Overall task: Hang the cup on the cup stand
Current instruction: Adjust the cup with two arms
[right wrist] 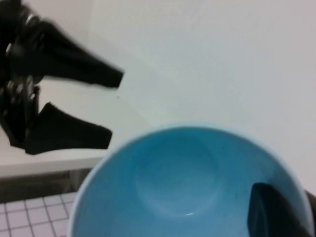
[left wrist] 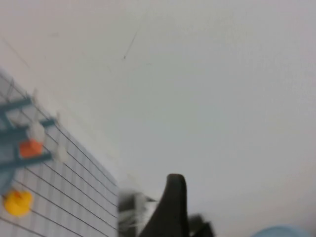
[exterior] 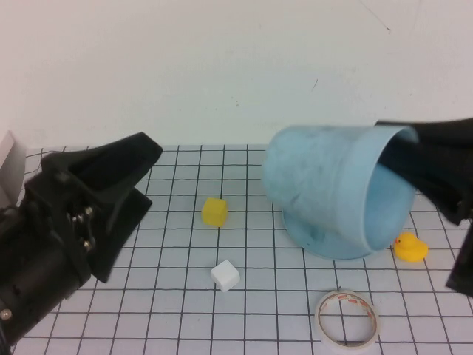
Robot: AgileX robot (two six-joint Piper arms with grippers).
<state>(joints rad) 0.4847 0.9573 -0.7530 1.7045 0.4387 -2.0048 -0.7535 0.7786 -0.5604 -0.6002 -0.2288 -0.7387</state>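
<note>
The cup's opening point(exterior: 390, 201) has my right gripper's finger in it, and a peg must go there, so my left gripper should first grab the cup by its closed end point(exterior: 278, 167).
The light blue cup point(exterior: 336, 188) hangs tipped on its side above the table, its mouth turned toward the right arm. My right gripper point(exterior: 414, 159) is shut on the cup's rim, with one finger point(right wrist: 274, 212) inside the cup point(right wrist: 182, 182). Under and behind the cup, only part of the cup stand's blue-grey dish point(exterior: 318, 248) shows. In the left wrist view the cup stand point(left wrist: 19, 131) shows its blue pegs and white caps. My left gripper point(exterior: 148, 177) sits at the left, apart from the cup, with its two fingers spread open point(right wrist: 113, 106).
A yellow cube point(exterior: 214, 211) and a white cube point(exterior: 225, 276) lie on the grid mat left of the stand. A yellow duck point(exterior: 410, 248) sits to the stand's right. A tape ring point(exterior: 347, 319) lies near the front edge.
</note>
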